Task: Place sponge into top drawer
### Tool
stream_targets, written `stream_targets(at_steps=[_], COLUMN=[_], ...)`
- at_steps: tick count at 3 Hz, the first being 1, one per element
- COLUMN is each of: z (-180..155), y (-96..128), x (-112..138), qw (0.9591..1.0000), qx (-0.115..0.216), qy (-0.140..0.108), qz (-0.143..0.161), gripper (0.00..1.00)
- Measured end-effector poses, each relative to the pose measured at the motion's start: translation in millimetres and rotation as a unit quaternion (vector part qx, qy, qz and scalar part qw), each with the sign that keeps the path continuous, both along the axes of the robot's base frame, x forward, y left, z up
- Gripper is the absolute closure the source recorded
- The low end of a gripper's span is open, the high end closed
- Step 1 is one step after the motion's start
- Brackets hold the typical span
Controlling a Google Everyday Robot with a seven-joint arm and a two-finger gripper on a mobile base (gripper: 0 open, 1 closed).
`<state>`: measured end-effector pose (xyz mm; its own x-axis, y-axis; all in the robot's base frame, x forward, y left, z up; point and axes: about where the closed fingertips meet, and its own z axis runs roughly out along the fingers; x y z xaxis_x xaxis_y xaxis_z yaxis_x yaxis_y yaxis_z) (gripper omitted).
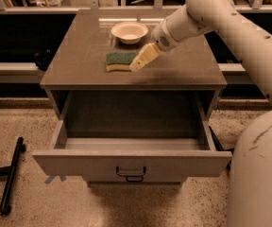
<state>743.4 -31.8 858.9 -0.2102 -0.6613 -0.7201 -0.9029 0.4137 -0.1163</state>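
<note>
The yellow base (118, 68) looks even and has straight edges, so the sponge (120, 60) will keep flat and stick straight out when the robot's gripper lifts it by one end.
The sponge (119, 61), dark green on top with a yellow base, lies flat on the cabinet top (79, 65) near the middle. My gripper (137, 65) reaches in from the right and its cream tip is right at the sponge's right edge, low over the top. The top drawer (131, 161) stands pulled wide open below, its inside bare, with a small dark handle (130, 174) at the centre of its front panel.
A round cream bowl (129, 32) sits behind the sponge on the cabinet top. My arm and body (259, 164) fill the right side. A black bar (11, 174) lies on the speckled floor at left. A dark shelf runs behind the cabinet.
</note>
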Motion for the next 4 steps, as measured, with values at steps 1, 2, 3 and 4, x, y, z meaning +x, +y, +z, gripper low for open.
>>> stream_targets(at_steps=[1, 2, 3, 4], z=[-12.8, -29.4, -37.4, -34.0], y=[20.1, 44.2, 56.5, 57.6], x=[1.6, 1.4, 1.0, 2.2], qw=[0.9999, 0.9993, 0.9989, 0.9984], qx=[0.011, 0.021, 0.024, 0.039], qy=[0.008, 0.020, 0.026, 0.024], qz=[0.007, 0.022, 0.031, 0.032], gripper=[0.00, 0.02, 0.25, 0.48])
